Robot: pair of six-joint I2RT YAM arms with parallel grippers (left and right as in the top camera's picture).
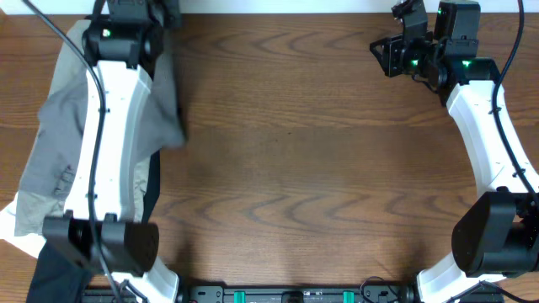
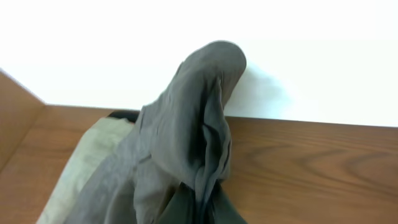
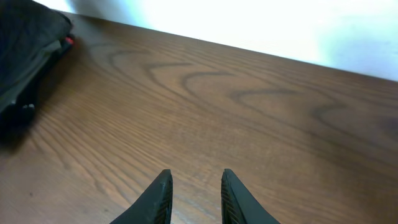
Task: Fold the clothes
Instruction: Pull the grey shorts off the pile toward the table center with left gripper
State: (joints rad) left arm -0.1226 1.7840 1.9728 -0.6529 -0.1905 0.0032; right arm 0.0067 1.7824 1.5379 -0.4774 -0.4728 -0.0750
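Observation:
Next, I bring the grey shorts (image 1: 69, 126) to the table's middle (image 1: 274, 126) with my left gripper first, because they hang bunched over the khaki-beige garment, far from my right gripper.
The grey shorts (image 1: 59, 126) lie bunched at the table's far left, partly under my left arm. In the left wrist view the grey shorts (image 2: 186, 130) rise in a peak, pinched between the jaws of my left gripper (image 2: 202, 208), which is shut on the fabric and lifts it. In the overhead view the left gripper (image 1: 139, 13) is at the upper left, its fingers out of view past the top edge. My right gripper (image 3: 194, 193) is shut and empty above bare wood at the far right (image 1: 396, 46).
A paler khaki-beige garment (image 2: 81, 162) lies under the shorts at the left, also in the overhead view (image 1: 25, 210). A black garment (image 1: 50, 269) lies at the front left. A dark object (image 3: 25, 56) sits at the left of the right wrist view.

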